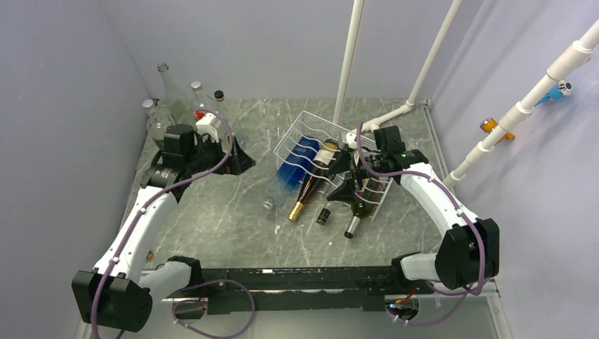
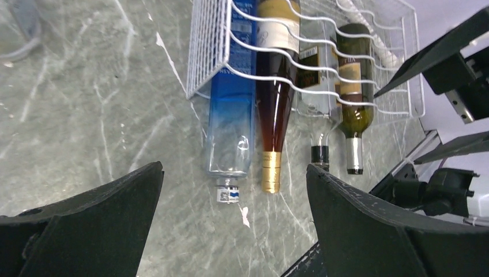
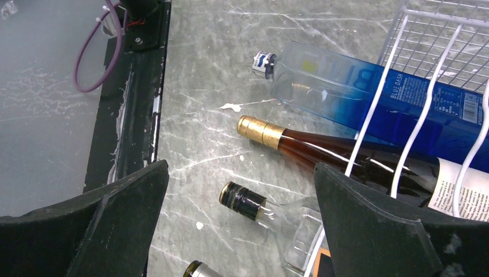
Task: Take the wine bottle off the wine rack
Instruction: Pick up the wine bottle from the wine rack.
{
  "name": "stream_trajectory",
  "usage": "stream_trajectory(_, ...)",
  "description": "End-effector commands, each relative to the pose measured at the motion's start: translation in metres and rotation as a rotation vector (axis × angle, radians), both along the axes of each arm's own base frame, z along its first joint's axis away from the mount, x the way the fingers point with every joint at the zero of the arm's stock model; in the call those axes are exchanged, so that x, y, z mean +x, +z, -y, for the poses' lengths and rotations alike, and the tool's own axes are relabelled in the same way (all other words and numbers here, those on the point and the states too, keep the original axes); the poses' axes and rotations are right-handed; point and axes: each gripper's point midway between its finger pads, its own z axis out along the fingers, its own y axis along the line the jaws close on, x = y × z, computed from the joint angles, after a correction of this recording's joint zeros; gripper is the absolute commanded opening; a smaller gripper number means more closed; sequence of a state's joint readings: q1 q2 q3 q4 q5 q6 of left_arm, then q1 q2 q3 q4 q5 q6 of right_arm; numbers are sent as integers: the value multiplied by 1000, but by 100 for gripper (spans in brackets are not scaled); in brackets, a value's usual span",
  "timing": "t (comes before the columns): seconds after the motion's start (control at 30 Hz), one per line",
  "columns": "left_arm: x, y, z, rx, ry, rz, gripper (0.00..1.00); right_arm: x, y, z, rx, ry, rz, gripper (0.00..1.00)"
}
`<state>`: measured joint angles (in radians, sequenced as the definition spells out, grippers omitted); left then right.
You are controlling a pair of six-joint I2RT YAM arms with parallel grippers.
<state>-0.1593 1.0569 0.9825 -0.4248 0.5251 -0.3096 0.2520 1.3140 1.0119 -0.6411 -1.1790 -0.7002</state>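
Observation:
My left gripper should keep reaching, since the blue bottle's clear end (image 1: pixel 277 191) sticks out from the rack in line with my open fingers, until they straddle its sides (image 1: pixel 287 178).
The white wire wine rack (image 1: pixel 305 128) sits mid-table with several bottles lying in it, necks toward me. From the left they are a blue bottle (image 1: pixel 293 166), an amber wine bottle with gold foil (image 1: pixel 309 189), a clear bottle with a black cap (image 1: pixel 323 215) and a green bottle with a silver cap (image 1: pixel 359 210). My right gripper (image 1: pixel 344 180) is open over the rack's front. In the right wrist view (image 3: pixel 239 225) the clear bottle's neck (image 3: pixel 245 201) lies between its open jaws and below them. My left gripper (image 1: pixel 240 159) is open and empty, left of the rack. The left wrist view (image 2: pixel 233 225) looks at the bottle necks.
Several empty glass bottles (image 1: pixel 169 92) stand at the back left corner. White plastic pipes (image 1: pixel 350 56) rise behind and right of the rack. Grey walls close in three sides. The black base rail (image 3: pixel 135 104) runs along the near edge.

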Motion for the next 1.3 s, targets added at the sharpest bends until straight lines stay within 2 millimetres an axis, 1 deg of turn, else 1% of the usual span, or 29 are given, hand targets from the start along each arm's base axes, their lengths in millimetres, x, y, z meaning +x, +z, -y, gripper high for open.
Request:
stream_trajectory(0.0,3,0,15,8,-20,37,99,3,16,0,23,12,78,100)
stream_trajectory(0.33,3,-33,44,92,-72,-24,99,2,15,0,22,12,76,100)
stream_trajectory(0.7,11,-64,72,187,-144,-70,99,3,14,0,19,12,77,100)
stream_trajectory(1.0,20,-89,88,260,-166,-93,100,3,14,0,18,13,78,100)
stream_trajectory(1.27,29,-114,96,316,-169,-119,100,3,13,0,17,14,78,100)
